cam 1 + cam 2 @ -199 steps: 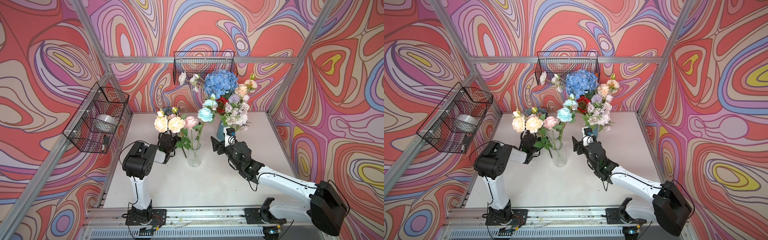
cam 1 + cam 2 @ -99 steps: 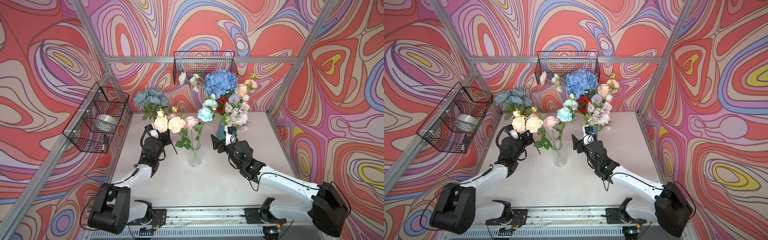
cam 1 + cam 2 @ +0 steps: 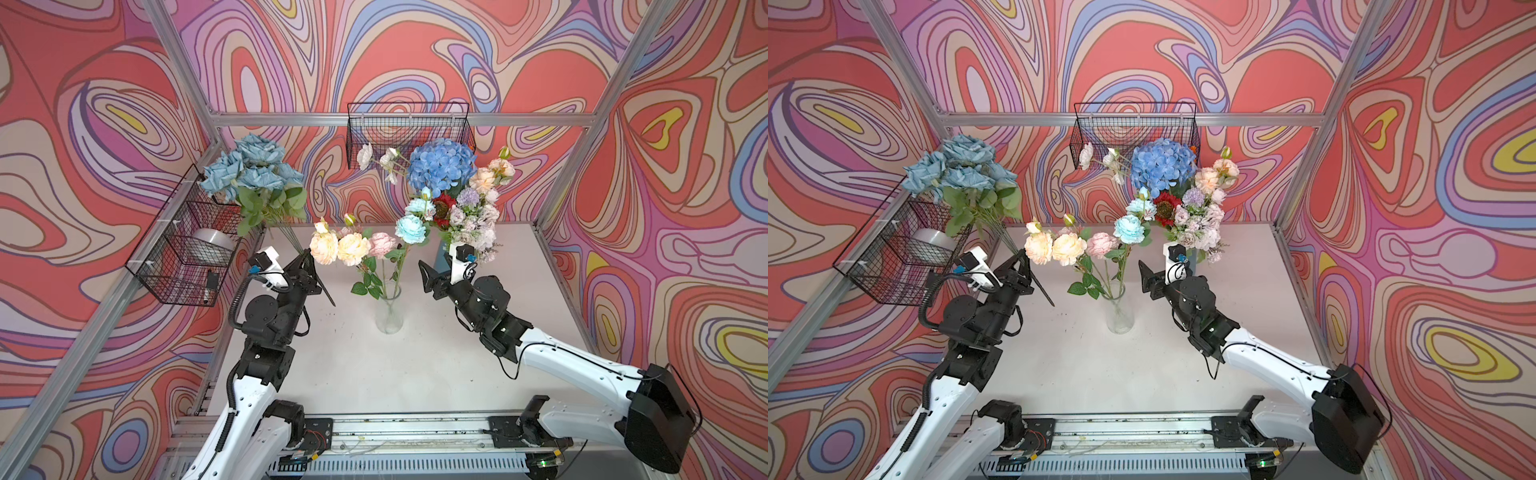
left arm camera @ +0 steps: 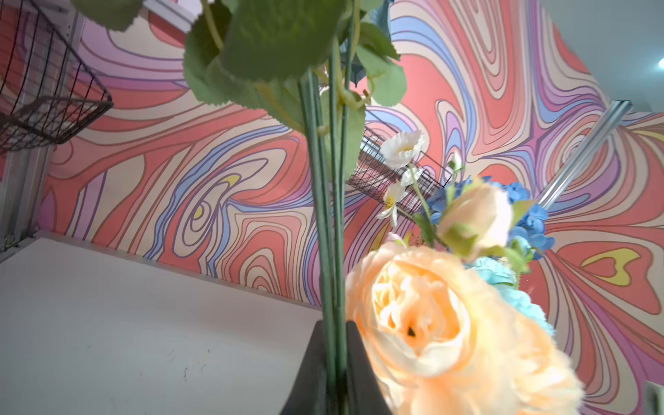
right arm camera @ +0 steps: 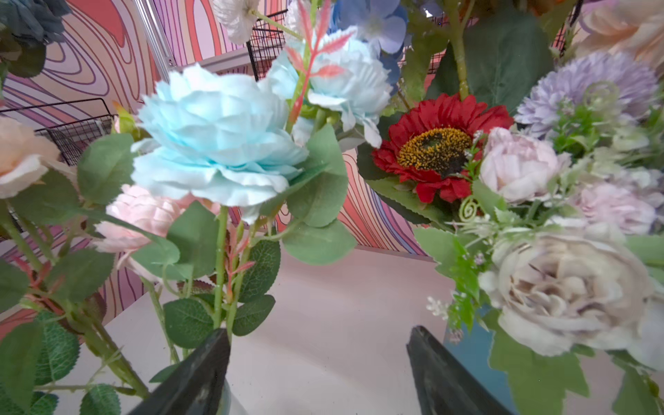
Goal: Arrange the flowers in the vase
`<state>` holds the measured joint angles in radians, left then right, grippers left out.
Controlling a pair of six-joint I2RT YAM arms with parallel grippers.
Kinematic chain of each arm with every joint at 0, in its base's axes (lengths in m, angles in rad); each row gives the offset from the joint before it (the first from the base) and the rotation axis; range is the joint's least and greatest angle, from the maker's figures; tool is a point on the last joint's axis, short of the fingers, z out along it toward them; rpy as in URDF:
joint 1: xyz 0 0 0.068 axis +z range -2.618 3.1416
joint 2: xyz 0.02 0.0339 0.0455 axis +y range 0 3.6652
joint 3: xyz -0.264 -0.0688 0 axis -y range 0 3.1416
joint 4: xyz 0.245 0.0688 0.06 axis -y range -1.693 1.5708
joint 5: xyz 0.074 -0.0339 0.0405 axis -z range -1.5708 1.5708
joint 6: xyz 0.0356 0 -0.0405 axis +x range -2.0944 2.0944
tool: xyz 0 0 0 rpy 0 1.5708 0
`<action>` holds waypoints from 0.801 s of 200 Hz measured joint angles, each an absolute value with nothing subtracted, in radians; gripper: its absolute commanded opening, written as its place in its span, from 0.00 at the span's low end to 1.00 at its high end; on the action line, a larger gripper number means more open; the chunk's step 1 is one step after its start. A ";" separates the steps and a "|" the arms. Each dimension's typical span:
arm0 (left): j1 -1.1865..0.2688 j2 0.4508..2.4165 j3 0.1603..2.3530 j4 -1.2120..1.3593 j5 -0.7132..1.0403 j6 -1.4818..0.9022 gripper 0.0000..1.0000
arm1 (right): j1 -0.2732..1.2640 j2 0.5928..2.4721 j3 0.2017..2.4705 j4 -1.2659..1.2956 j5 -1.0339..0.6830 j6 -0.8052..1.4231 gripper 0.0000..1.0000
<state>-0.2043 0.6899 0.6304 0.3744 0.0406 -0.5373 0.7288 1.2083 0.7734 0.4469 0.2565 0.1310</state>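
Free green stems (image 3: 293, 237) stick up above my left gripper. My open right gripper should go toward the rose bunch next until it closes under the rose leaves (image 3: 284, 227).
A clear glass vase (image 3: 389, 311) (image 3: 1119, 313) stands mid-table and holds cream, pink and light-blue flowers (image 3: 353, 247) (image 5: 219, 143). My left gripper (image 3: 307, 261) (image 3: 1021, 266) (image 4: 332, 345) is shut on the green stems of a dusty-blue rose bunch (image 3: 253, 170) (image 3: 963, 166). It holds the bunch upright, left of the vase, and the stem ends (image 3: 328, 295) stick out below the jaws. My right gripper (image 3: 428, 276) (image 3: 1145, 274) (image 5: 319, 336) stands open and empty, right of the vase. Behind it a blue hydrangea (image 3: 441, 166), a red sunflower (image 5: 434, 147) and pale blossoms fill a blue container (image 5: 467, 345).
A wire basket (image 3: 187, 257) on the left wall holds a silvery roll (image 3: 212, 243). Another wire basket (image 3: 409, 124) hangs on the back wall. Aluminium frame posts stand at the table's corners. The arms' rail (image 3: 395, 428) runs along the front edge.
The left arm has unfolded and raised the dusty-blue rose bunch high at the left of the vase, moving it further left as it rose. The right gripper has barely moved and stays open.
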 measured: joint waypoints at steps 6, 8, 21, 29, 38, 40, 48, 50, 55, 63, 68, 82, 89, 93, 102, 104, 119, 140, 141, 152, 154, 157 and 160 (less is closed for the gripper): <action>-0.207 0.677 0.637 0.373 0.052 -0.532 0.00 | 0.729 1.208 0.785 0.441 0.245 0.129 0.80; -0.208 0.675 0.639 0.373 0.055 -0.530 0.00 | 0.729 1.209 0.788 0.439 0.242 0.128 0.80; -0.221 0.660 0.648 0.374 0.085 -0.521 0.00 | 0.729 1.208 0.817 0.429 0.218 0.122 0.80; -0.234 0.654 0.651 0.377 0.107 -0.514 0.00 | 0.729 1.208 0.836 0.420 0.204 0.117 0.80; -0.251 0.652 0.656 0.381 0.130 -0.506 0.00 | 0.729 1.208 0.860 0.408 0.188 0.113 0.80; -0.257 0.652 0.657 0.382 0.136 -0.502 0.00 | 0.729 1.208 0.865 0.406 0.183 0.112 0.80; -0.278 0.652 0.662 0.382 0.157 -0.491 0.00 | 0.729 1.206 0.884 0.395 0.167 0.108 0.79; -0.282 0.652 0.663 0.382 0.160 -0.489 0.00 | 0.729 1.206 0.890 0.392 0.162 0.106 0.79; -0.300 0.654 0.667 0.383 0.176 -0.479 0.00 | 0.729 1.204 0.900 0.385 0.150 0.103 0.79; -0.325 0.659 0.675 0.385 0.198 -0.467 0.00 | 0.729 1.200 0.916 0.376 0.131 0.098 0.79; -0.339 0.664 0.680 0.387 0.213 -0.459 0.00 | 0.729 1.198 0.928 0.368 0.114 0.096 0.79; -0.379 0.683 0.696 0.402 0.258 -0.438 0.00 | 0.729 1.193 0.963 0.350 0.066 0.091 0.79; -0.398 0.698 0.706 0.413 0.281 -0.429 0.00 | 0.729 1.193 0.980 0.342 0.042 0.090 0.79; -0.408 0.707 0.712 0.421 0.294 -0.423 0.00 | 0.729 1.193 0.991 0.337 0.027 0.089 0.79; -0.431 0.733 0.724 0.442 0.321 -0.413 0.00 | 0.729 1.193 1.020 0.316 -0.012 0.087 0.79; -0.435 0.738 0.725 0.447 0.323 -0.411 0.00 | 0.729 1.193 1.025 0.315 -0.017 0.086 0.79; -0.469 0.788 0.738 0.489 0.354 -0.398 0.00 | 0.729 1.198 1.076 0.286 -0.073 0.086 0.79; -0.518 0.873 0.749 0.538 0.371 -0.376 0.00 | 0.729 1.209 1.129 0.267 -0.157 0.092 0.79; -0.522 0.881 0.750 0.539 0.371 -0.373 0.00 | 0.729 1.209 1.130 0.266 -0.160 0.092 0.79; -0.549 0.922 0.758 0.546 0.371 -0.357 0.00 | 0.729 1.212 1.140 0.260 -0.202 0.099 0.79; -0.556 0.933 0.760 0.546 0.371 -0.350 0.00 | 0.729 1.212 1.141 0.259 -0.208 0.099 0.79; -0.564 0.944 0.763 0.547 0.371 -0.345 0.00 | 0.729 1.212 1.143 0.256 -0.219 0.102 0.79; -0.571 0.953 0.765 0.547 0.370 -0.339 0.00 | 0.729 1.213 1.145 0.254 -0.229 0.105 0.78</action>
<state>-0.5709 0.9527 0.7650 0.5468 0.3702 -0.3389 0.7288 1.2129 1.1454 0.2539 -0.2295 0.1055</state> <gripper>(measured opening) 0.103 0.789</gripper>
